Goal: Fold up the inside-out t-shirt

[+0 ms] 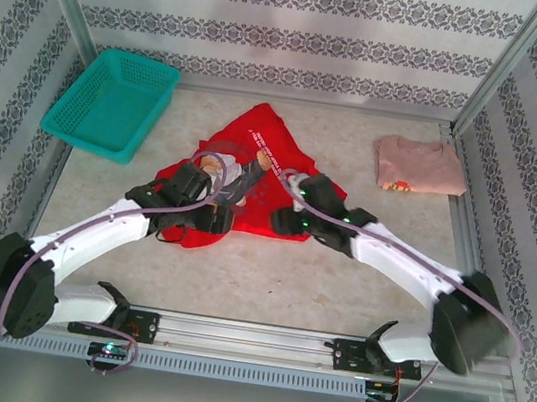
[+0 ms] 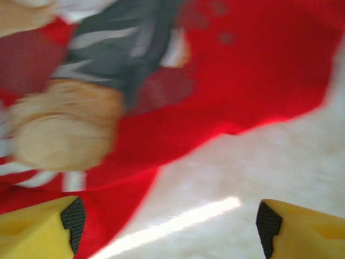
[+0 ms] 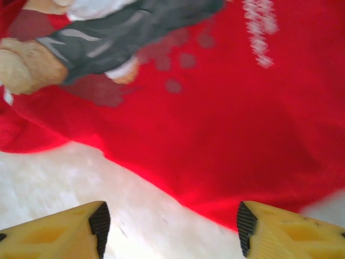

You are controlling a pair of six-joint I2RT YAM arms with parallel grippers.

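Note:
The wavy edge (image 2: 227,133) is limp and rumpled. The t-shirt (image 1: 258,214) will flop into loose folds that cover most of its printed figure when I lift it.
The inside-out t-shirt (image 1: 256,149) lies rumpled in a rough triangle at the middle of the table, bright red with a printed figure and white lettering. My left gripper (image 1: 213,217) hovers at its near left edge, my right gripper (image 1: 290,223) at its near right edge. In the left wrist view the left gripper (image 2: 170,226) is open over bare table, with the red cloth (image 2: 259,70) beyond and beside its left finger (image 2: 73,218). Seen from the right wrist, the right gripper (image 3: 172,229) is open too, its jaws empty, and the shirt's hem (image 3: 215,178) lies just ahead.
A teal basket (image 1: 111,102) stands at the back left. A folded pale pink shirt (image 1: 418,166) lies at the back right. Bare pale table (image 1: 266,282) stretches between the shirt and the arm bases. Patterned walls and metal posts close in the sides.

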